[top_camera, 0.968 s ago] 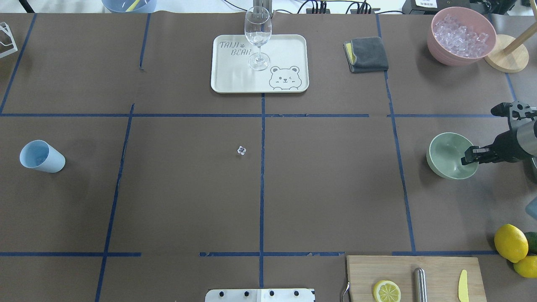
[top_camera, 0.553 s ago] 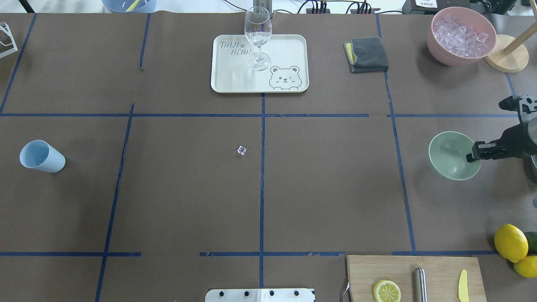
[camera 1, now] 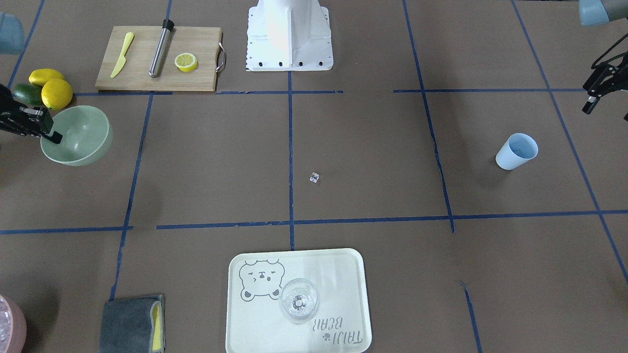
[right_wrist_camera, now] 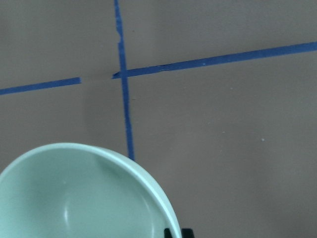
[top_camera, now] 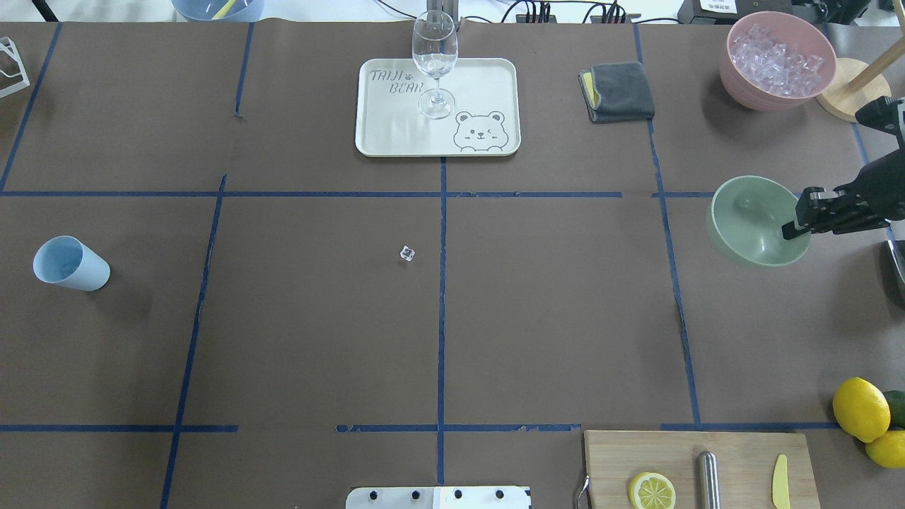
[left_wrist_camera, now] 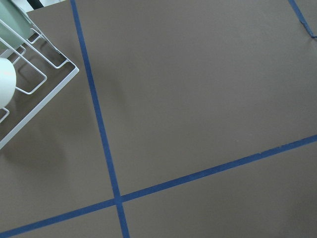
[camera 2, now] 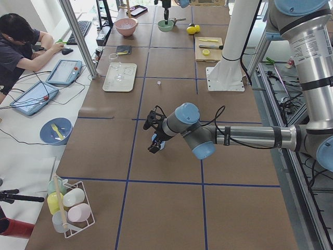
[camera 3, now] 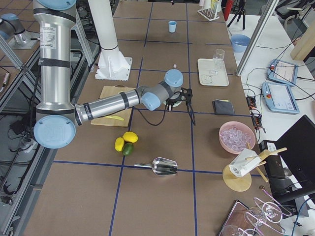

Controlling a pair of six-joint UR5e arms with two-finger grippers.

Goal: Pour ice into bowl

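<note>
My gripper will pour from the light blue cup [camera 1: 517, 152], and separate ice cubes should tumble out of the cup's hidden bottom, because a loose ice cube [camera 1: 314, 177] lies in the middle of the table.
My right gripper [top_camera: 797, 225] is shut on the right rim of the pale mint-green bowl [top_camera: 749, 220] and holds it tilted above the table. In the front-facing view the bowl [camera 1: 78, 135] and the gripper [camera 1: 49, 136] are at the left edge. The right wrist view shows the empty bowl [right_wrist_camera: 74, 193] over blue tape lines. One loose ice cube [top_camera: 406, 253] lies mid-table. More ice fills the pink bowl [top_camera: 778, 60] at the back right. The light blue cup [top_camera: 69, 263] stands at the far left. My left gripper [camera 1: 594, 95] hangs open above the table near the cup.
A cream tray [top_camera: 488, 78] carries a clear wine glass [top_camera: 434, 60]. A grey cloth [top_camera: 621, 90] lies beside it. A cutting board [top_camera: 742, 452] with a lemon half and knife is at the front right, with lemons [top_camera: 861, 408] nearby. A wire rack [left_wrist_camera: 34, 74] shows in the left wrist view.
My right gripper has lifted the green bowl off the table by its rim and carried it away from the robot, towards the pink bowl. The bowl now tilts.
</note>
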